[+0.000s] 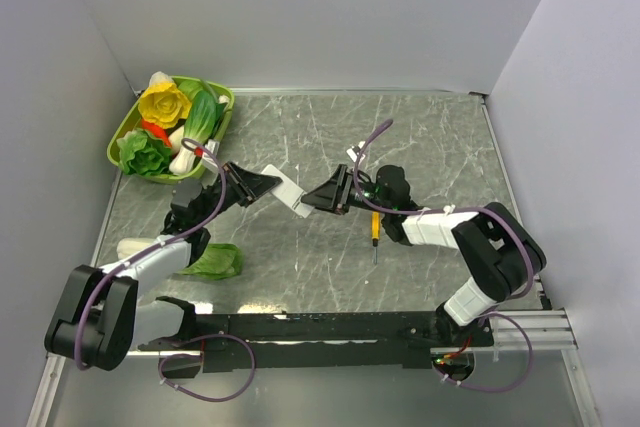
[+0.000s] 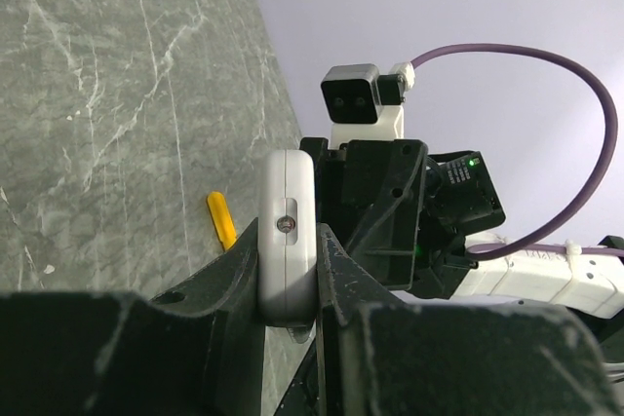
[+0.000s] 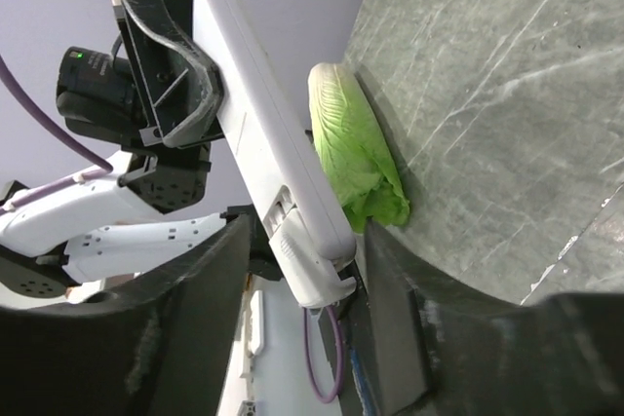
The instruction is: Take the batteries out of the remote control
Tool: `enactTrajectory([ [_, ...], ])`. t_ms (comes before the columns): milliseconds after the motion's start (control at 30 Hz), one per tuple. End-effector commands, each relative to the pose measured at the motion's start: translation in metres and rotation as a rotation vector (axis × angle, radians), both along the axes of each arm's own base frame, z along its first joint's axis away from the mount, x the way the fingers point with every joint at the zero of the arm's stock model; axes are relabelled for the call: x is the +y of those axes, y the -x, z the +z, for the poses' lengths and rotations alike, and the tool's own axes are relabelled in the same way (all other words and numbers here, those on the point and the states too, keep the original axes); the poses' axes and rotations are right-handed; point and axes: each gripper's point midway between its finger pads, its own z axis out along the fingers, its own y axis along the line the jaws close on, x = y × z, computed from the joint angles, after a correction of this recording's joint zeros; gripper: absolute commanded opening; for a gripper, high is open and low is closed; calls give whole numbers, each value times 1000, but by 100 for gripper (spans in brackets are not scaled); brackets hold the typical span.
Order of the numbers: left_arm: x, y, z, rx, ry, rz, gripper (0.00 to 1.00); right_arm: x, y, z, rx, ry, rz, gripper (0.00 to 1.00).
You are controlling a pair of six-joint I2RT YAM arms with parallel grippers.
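The back cover is only partly off the remote control's end. Next, my right gripper opens wider, closes on the cover and pulls it all the way off.
The white remote control is held in the air between the two arms. My left gripper is shut on one end of it; in the left wrist view the remote stands edge-on, pinched between the jaws of that gripper. My right gripper is open, its fingers on either side of the remote's other end. There the back cover looks slid partly outward. The remote lies close to the right-hand finger, with a gap to the other. The batteries are hidden.
A yellow-handled screwdriver lies on the marble table under the right arm. A green leafy vegetable lies near the left arm. A green basket of toy vegetables stands at the back left. Walls close the table on three sides.
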Motion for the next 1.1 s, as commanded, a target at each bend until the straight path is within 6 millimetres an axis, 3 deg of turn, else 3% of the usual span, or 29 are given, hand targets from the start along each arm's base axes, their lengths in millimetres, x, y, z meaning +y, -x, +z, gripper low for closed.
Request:
enactTrajectory([
  [0,-2,-2,26,-83,22,-15,1,7,-5,10,-35,-39,13,50],
  [300,0,-9,25,-82,-8,13,1,3,0,-4,-20,-21,14,38],
  [667,2,-16,24,-76,-5,16,1,-7,5,-22,9,-42,6,39],
  [1067,5,-26,-5,-37,-66,44,1,-23,-2,-33,40,-36,-35,45],
])
